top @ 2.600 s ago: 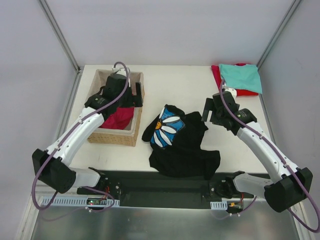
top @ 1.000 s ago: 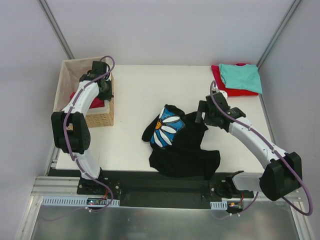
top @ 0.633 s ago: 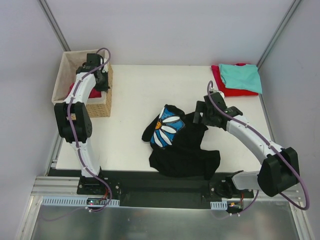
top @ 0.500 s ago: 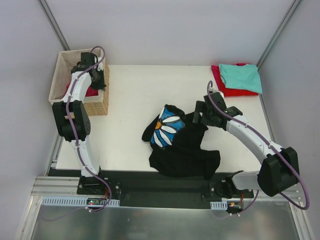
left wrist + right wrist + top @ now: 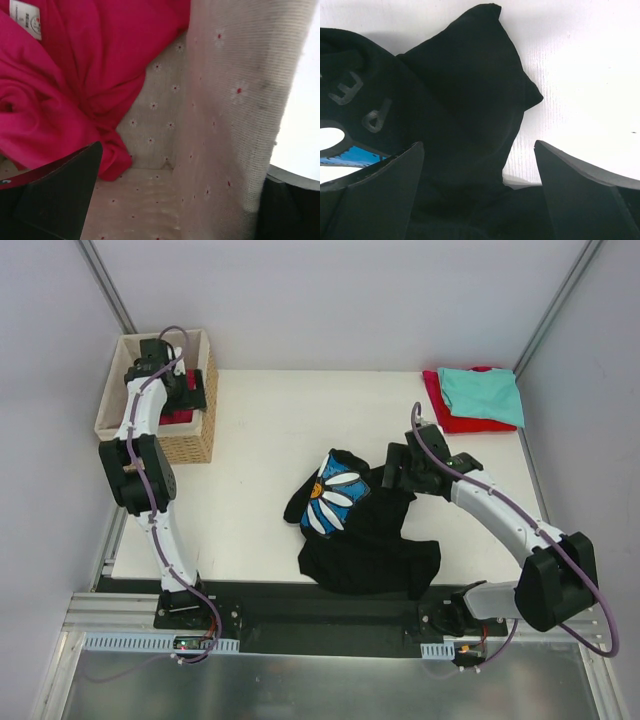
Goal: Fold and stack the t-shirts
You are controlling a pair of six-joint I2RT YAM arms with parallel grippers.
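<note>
The black t-shirt's lower end (image 5: 366, 586) is hanging over the front edge of the table, so the robot's left gripper should leave the basket and pull the near sleeve (image 5: 423, 572) inward before the folding.
A black t-shirt (image 5: 365, 530) with a blue and white flower print lies crumpled at the table's middle. My right gripper (image 5: 392, 472) hangs open over its upper right sleeve (image 5: 465, 90), one finger to each side (image 5: 479, 145). Folded red (image 5: 450, 415) and teal (image 5: 482, 392) t-shirts are stacked at the back right. A crimson-pink shirt (image 5: 65, 75) lies in the wicker basket (image 5: 185, 445) at the back left. My left gripper (image 5: 185, 395) is open at the basket's right wall (image 5: 240, 100), holding nothing (image 5: 182, 165).
The basket's beige flowered lining (image 5: 150, 200) fills the left wrist view. Metal frame posts (image 5: 115, 300) rise at the back corners. The white table (image 5: 280, 420) runs between the basket and the black shirt.
The left arm has pulled the basket back and left into the table's corner, then its jaws opened and let go of the wall. The right gripper slid slightly left over the black shirt.
</note>
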